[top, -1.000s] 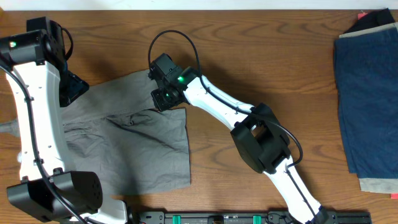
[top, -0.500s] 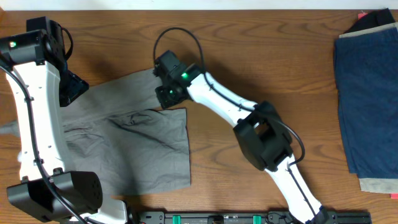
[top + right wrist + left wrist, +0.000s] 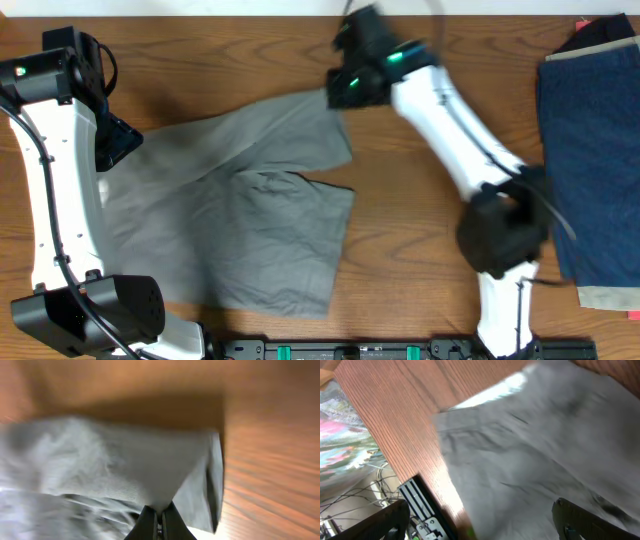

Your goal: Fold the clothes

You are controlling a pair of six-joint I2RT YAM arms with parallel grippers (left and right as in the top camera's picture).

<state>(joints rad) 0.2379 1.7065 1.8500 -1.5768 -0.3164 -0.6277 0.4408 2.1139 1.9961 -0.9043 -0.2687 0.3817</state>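
Note:
The robot's right gripper has hold of the shorts' far hem [image 3: 327, 112] and the far waistband corner [image 3: 150, 139] is lying free, so next the left gripper grabs that corner before both grippers fold the shorts.
The light grey shorts [image 3: 240, 200] lie spread on the wooden table, left of centre. My right gripper [image 3: 342, 92] is shut on the far leg's hem and holds it stretched out to the right; the right wrist view shows the jaws [image 3: 160, 520] pinching grey cloth [image 3: 125, 467]. My left gripper [image 3: 112, 145] is over the shorts' far left edge, near the waistband. In the left wrist view its fingers [image 3: 480, 525] stand wide apart above the grey fabric [image 3: 535, 460].
A larger dark blue garment [image 3: 590, 150] lies at the right edge of the table. A black rail [image 3: 350, 350] runs along the front edge. The left arm's white links [image 3: 55, 190] reach over the shorts' left side.
My right gripper has moved quickly right and away, dragging the far leg of the shorts with it. The shorts have spread out wider to the right. The left arm has stayed still.

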